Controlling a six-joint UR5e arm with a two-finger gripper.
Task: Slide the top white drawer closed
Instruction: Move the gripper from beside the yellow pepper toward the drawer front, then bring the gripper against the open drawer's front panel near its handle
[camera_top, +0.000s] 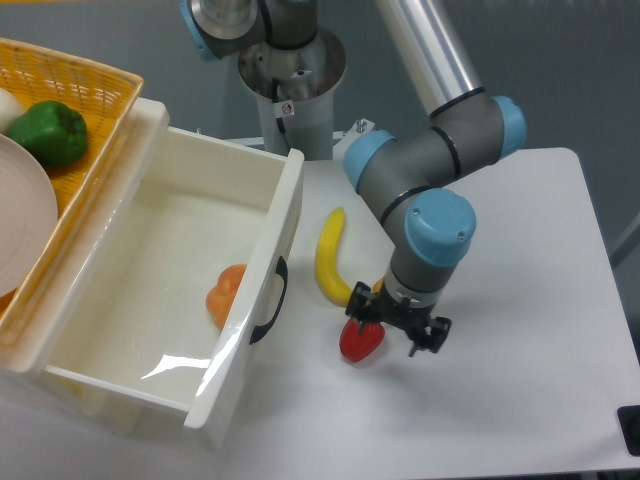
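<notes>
The orange fruit (224, 295) is below the drawer's rim. I expect the top white drawer (170, 270) to slide fully shut when I push it, with the fruit hidden inside.
The top white drawer (150, 250) is pulled far out to the right. It is a deep glossy cream-white box with a black curved handle (270, 302) on its front panel. An orange fruit (226, 292) lies inside against the front wall. My gripper (397, 328) points down at the table to the right of the drawer front, about a hand's width from the handle. Its fingers stand apart, so it looks open and holds nothing. Its left finger is just above a red fruit (360, 343) on the table.
A yellow banana (329, 262) lies on the table between the drawer front and my gripper. A yellow wicker basket (85, 85) sits at the top left, holding a green pepper (48, 132) and a white plate (20, 225). The arm's base (290, 80) stands behind.
</notes>
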